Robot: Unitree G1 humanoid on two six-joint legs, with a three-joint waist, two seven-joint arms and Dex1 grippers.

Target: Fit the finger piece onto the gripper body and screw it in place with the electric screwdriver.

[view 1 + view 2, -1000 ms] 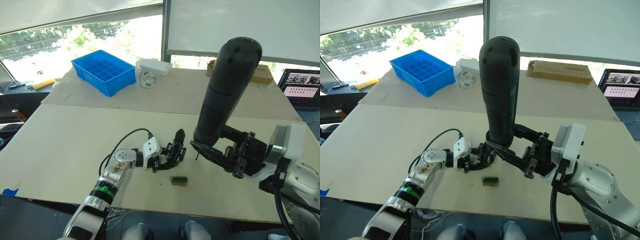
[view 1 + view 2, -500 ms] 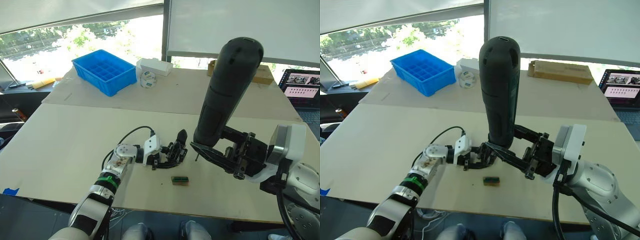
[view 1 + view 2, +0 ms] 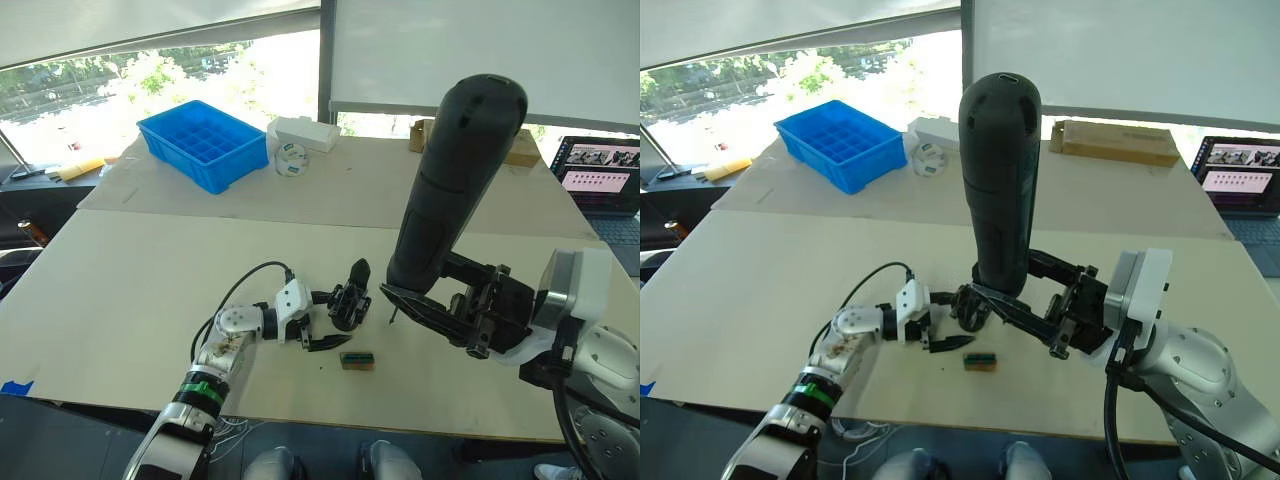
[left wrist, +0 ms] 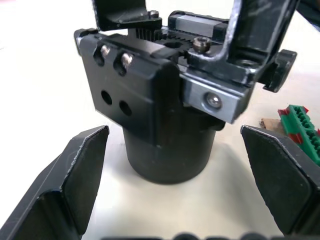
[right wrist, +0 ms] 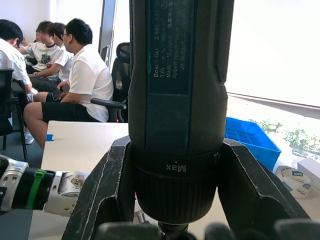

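Observation:
The gripper body has toothed racks [image 4: 159,36] showing on top, so I expect its finger mount [image 4: 214,97] to slide a little when the robot drives the screw with the round base held.
The gripper body [image 3: 350,300], a small black mechanism on a round base, stands on the table with one pointed finger sticking up. My left gripper [image 3: 340,318] is open, and its fingers [image 4: 75,180] flank the body without touching it. The body [image 4: 165,100] stands between them and shows two screws and two empty holes on a black block. My right gripper [image 3: 455,310] is shut on the electric screwdriver [image 3: 450,180]. The screwdriver stands upright, its thin bit [image 3: 392,314] pointing down just right of the body. The finger piece is hidden or out of view.
A small tan-and-green block [image 3: 358,359] lies just in front of the gripper body. At the far end are a blue tray [image 3: 205,143], a white box [image 3: 305,132], a tape roll [image 3: 292,157], a cardboard box [image 3: 522,150] and a laptop [image 3: 602,170]. People [image 5: 75,75] sit beyond the table.
My left gripper has opened, let go of the gripper body and drawn back a little. The body stays standing. The right arm and screwdriver have not moved.

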